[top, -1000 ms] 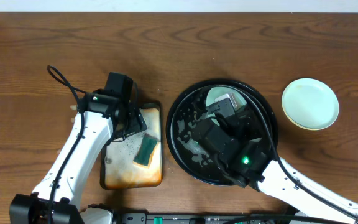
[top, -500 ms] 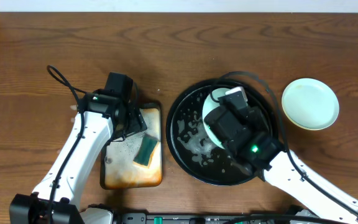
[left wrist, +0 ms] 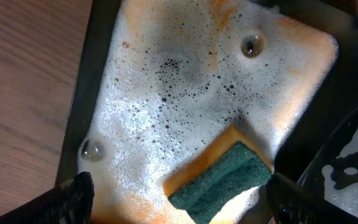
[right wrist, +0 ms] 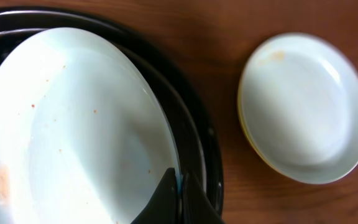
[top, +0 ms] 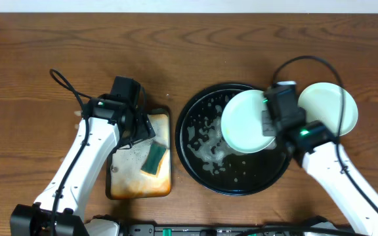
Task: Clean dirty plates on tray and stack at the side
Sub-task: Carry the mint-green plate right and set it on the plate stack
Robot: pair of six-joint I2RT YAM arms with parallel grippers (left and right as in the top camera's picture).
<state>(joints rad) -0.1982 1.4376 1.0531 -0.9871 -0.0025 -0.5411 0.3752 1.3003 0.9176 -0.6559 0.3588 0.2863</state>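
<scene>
The held plate (top: 245, 122) is facing up and the stack's top (top: 332, 106) is clear. I should keep carrying the plate with my right gripper until it is lined up above the stack.
My right gripper (top: 268, 124) is shut on the right rim of a pale mint-green plate (top: 245, 122), which it holds tilted over the right half of the black tray (top: 188, 155). In the right wrist view its fingertips (right wrist: 169, 190) pinch the plate (right wrist: 79, 124), whose face carries small orange specks and a faint smear. White foam (top: 205, 149) lies in the tray. To the right, another mint plate (top: 327, 109) rests on the table, a pale yellow edge (right wrist: 246, 132) showing under it. My left gripper (top: 143, 128) is open over the sponge (left wrist: 222, 182).
A rectangular black tray (top: 136, 183) with orange-stained white foam holds the green-yellow sponge (top: 155, 157), left of the round black tray. A black cable (top: 64, 85) loops off my left arm, above the table. The black tray's rim (right wrist: 199, 140) lies between the held plate and the stack.
My right arm has swung from the middle of the black tray to its right side, carrying the mint plate up and rightward toward the stack. The left arm has not moved.
</scene>
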